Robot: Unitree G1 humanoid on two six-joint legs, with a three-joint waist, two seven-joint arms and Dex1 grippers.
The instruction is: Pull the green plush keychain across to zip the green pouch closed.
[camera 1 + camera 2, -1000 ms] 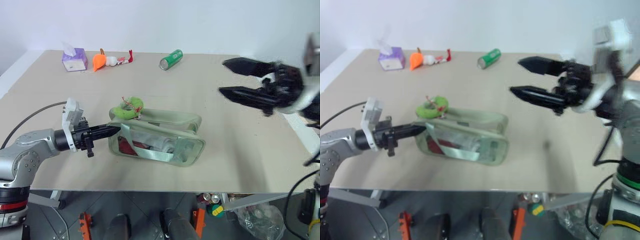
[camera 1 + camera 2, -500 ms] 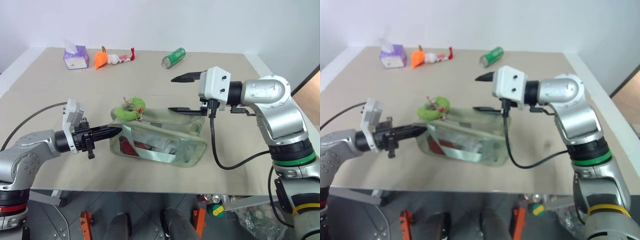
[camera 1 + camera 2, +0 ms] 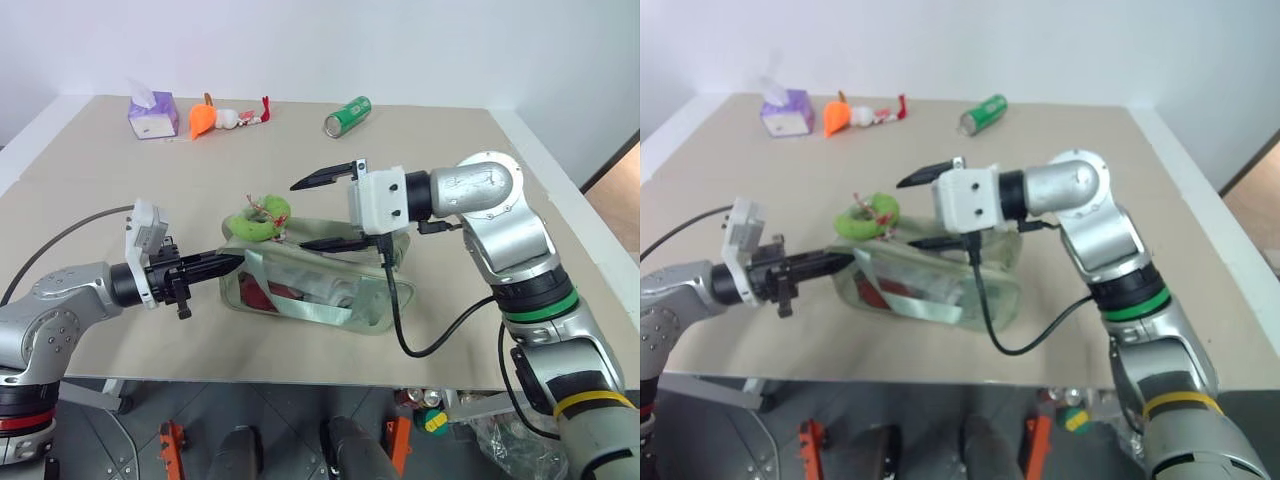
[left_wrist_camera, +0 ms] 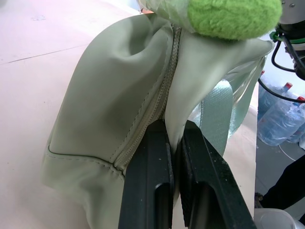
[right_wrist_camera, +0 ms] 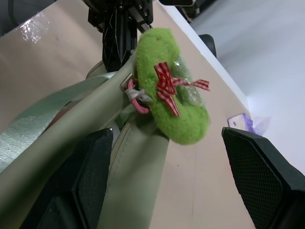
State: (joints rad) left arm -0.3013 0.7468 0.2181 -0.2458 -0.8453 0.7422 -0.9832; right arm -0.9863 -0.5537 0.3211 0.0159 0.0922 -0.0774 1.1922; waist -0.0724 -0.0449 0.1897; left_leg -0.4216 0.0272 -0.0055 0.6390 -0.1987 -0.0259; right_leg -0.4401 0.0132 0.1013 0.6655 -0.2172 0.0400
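The green plush keychain (image 3: 256, 228) hangs from a pink loop (image 5: 135, 100), so the zipper pull will follow behind it on the tight loop when I pull across.
The green pouch (image 3: 325, 285) lies on its side mid-table, with its zipper (image 4: 157, 95) running along the top. My left gripper (image 3: 228, 263) is shut on the fabric at the pouch's left end (image 4: 174, 143). The green plush keychain (image 3: 258, 218), lime and fuzzy with a red bow (image 5: 167, 86), rests on the pouch's top left corner. My right gripper (image 3: 300, 215) points left over the pouch and is open. One finger is above and one below the keychain's level, just right of it and not touching. In the right wrist view the keychain (image 5: 174, 107) sits ahead between the fingers (image 5: 93, 171).
At the table's far edge are a purple tissue box (image 3: 152, 113), an orange plush toy (image 3: 205, 119) and a green can (image 3: 345, 116). A black cable (image 3: 405, 335) loops from my right wrist over the pouch's right end. Water bottles (image 4: 276, 121) stand beyond the table.
My right arm swung in from the right, leftward and lower, its wrist rolling, bringing its open fingers up to the keychain. The left gripper and the pouch stayed put.
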